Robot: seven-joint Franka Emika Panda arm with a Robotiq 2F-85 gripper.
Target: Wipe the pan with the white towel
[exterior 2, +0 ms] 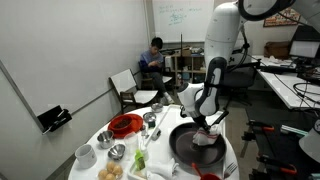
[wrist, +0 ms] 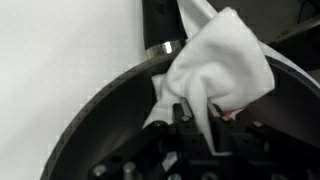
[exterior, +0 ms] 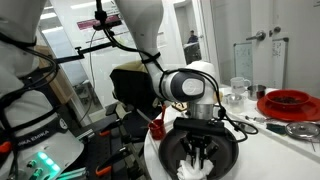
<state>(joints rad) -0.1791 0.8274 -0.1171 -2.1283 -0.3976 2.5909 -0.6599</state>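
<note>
My gripper should turn back and sweep the white towel over the pan's side nearer the red round dish [exterior: 227,149], because the towel already reaches the pan's rim [wrist: 163,58] by the pan's handle.
The black pan [exterior 2: 192,145] lies on the round white table [exterior 2: 227,164] in both exterior views; its rim [exterior: 170,142] shows below the arm. My gripper [exterior: 202,150] points down into the pan and is shut on the white towel [exterior: 198,168], which bunches on the pan's base. In the wrist view the gripper [wrist: 196,112] pinches a fold of the towel [wrist: 220,60] between its fingers [wrist: 221,128], and the cloth spreads over the pan's dark inner wall [wrist: 110,125] toward the handle [wrist: 160,25]. The towel [exterior 2: 207,139] lies under the gripper [exterior 2: 208,128].
A red round dish [exterior 2: 125,124] and a steel bowl [exterior 2: 117,151] stand on the table beside the pan, with cups [exterior 2: 85,154] and food items near the edge. A red dish [exterior: 289,102] sits at the right. A person [exterior 2: 152,58] sits behind.
</note>
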